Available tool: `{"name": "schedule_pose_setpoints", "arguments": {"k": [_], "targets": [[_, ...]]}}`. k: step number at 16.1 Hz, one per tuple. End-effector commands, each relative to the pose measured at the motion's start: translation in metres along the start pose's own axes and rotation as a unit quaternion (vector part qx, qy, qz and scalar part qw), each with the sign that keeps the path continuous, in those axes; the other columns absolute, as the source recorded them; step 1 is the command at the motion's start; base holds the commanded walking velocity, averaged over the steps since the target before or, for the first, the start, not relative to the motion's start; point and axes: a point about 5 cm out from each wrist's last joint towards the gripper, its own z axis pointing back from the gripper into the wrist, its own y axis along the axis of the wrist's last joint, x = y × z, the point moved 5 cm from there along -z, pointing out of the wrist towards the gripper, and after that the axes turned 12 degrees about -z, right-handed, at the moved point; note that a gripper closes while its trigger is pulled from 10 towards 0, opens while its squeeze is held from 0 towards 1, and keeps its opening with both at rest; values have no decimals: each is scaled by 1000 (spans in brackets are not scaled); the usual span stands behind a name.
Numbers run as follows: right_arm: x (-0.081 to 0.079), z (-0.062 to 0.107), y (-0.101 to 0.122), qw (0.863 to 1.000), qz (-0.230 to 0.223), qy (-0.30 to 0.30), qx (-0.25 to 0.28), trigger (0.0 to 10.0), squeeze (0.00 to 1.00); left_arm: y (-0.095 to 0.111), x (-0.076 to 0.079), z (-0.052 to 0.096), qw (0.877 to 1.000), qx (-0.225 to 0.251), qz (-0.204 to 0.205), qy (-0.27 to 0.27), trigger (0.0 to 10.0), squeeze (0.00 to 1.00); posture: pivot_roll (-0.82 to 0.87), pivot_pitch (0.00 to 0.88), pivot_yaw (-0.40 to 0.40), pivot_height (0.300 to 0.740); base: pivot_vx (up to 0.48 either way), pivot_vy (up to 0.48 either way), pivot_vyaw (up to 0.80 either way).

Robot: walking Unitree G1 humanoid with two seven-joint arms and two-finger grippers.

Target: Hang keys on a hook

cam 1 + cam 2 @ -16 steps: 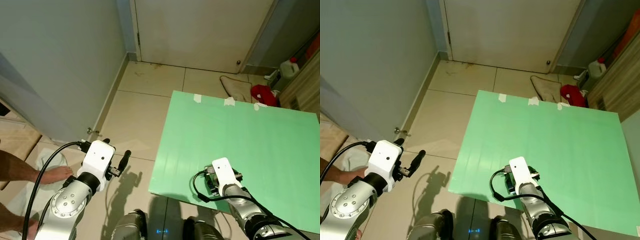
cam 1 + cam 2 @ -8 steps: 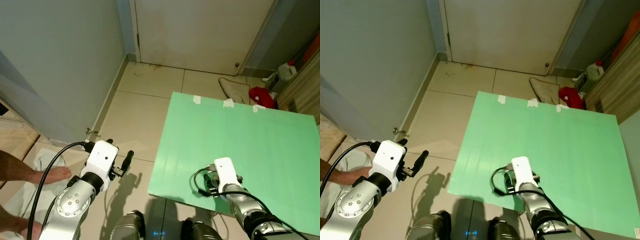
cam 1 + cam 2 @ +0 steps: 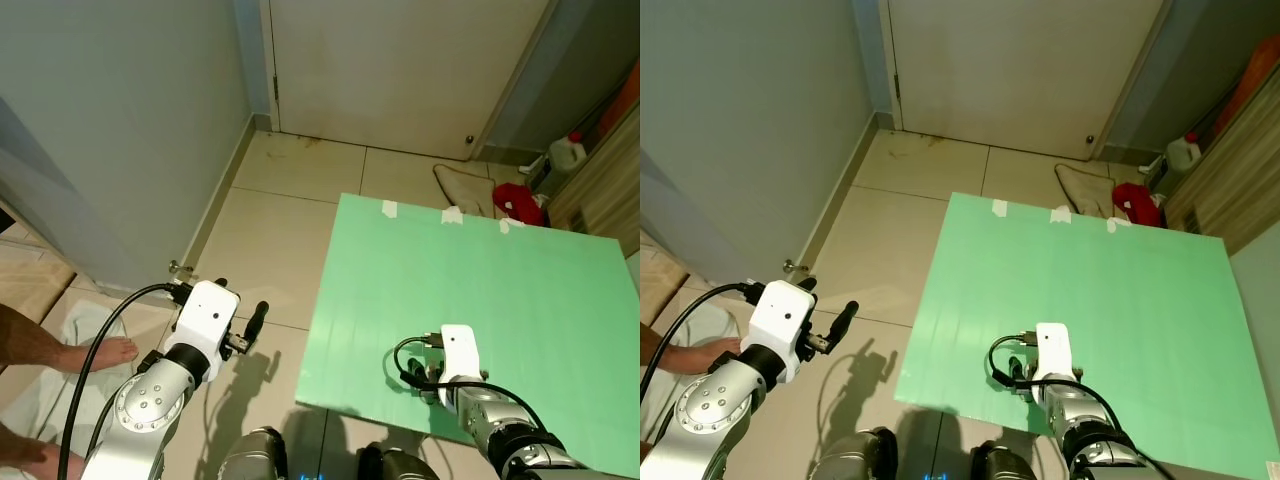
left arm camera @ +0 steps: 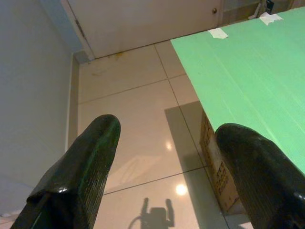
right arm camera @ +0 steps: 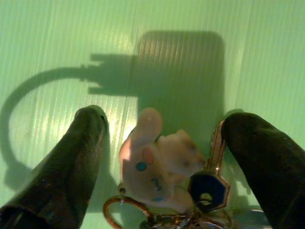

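The blue-headed key [image 5: 208, 192] will fall away below the charm when I lift it, because the metal ring [image 5: 125, 208] is loosely linked at the charm's lower edge.
A bunch of keys lies on the green board [image 3: 480, 270]. It has a pale pink smooth charm [image 5: 159, 162], a blue-headed key [image 5: 207, 186] and a metal ring. My right gripper [image 5: 164, 119] points down at it, open, with one finger on either side of the charm and not closed on it. In the head views the right wrist [image 3: 455, 350] sits over the near part of the board and covers the keys. My left gripper [image 3: 255, 315] is held open over the tiled floor, left of the board, with nothing in it.
The green board rests on a cardboard box [image 4: 217, 162]. A closed door [image 3: 400, 60] stands ahead and a grey wall on the left. A cloth, a red item [image 3: 520, 200] and a white jug [image 3: 565, 152] lie at the far right. A person's foot [image 3: 100, 352] is at the near left.
The head camera has shifted slightly. My right wrist has drifted a little to the right and nearer over the board. The left arm is about where it was.
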Motion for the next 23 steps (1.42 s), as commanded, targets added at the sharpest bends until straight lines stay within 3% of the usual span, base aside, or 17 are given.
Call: {"name": "schedule_pose_setpoints", "arguments": {"k": [1, 3, 8, 12, 15, 17, 20, 23], "targets": [[11, 4, -47, 995, -43, -18, -84, 0, 0, -4, 2, 0, 1000, -5, -4, -3, 10000, 0, 191, 150, -20, 740, 0, 0, 0], [6, 4, -52, 993, -71, -12, -94, 0, 0, -4, 2, -1, 1000, -5, -6, -2, 10000, 0, 193, 144, -23, 740, 0, 0, 0], [4, 4, -50, 993, -71, -7, -91, 0, 0, -6, 3, -2, 1000, -6, -10, -3, 10000, 0, 195, 134, -31, 740, 0, 0, 0], [-2, 2, -36, 996, -57, 5, -68, 0, 0, -7, 2, -3, 1000, -6, -13, -1, 10000, 0, 195, 122, -39, 740, 0, 0, 0], [-14, 0, -8, 1000, -6, 26, -12, 0, 0, -8, 3, -5, 1000, -5, -13, -1, 10000, 0, 193, 113, -46, 740, 0, 0, 0], [-35, 2, 26, 997, 15, 56, 50, 0, 0, -7, 3, -8, 1000, -1, -12, -1, 10000, 0, 185, 103, -51, 740, 0, 0, 0], [-59, 8, 58, 990, -12, 105, 98, 0, 0, -3, 5, -14, 1000, 6, -11, -2, 10000, 0, 172, 88, -57, 740, 0, 0, 0], [-87, 24, 102, 972, -43, 163, 162, 0, 0, 1, 9, -25, 1000, 17, -8, -5, 10000, 0, 149, 52, -65, 740, 0, 0, 0]]}}
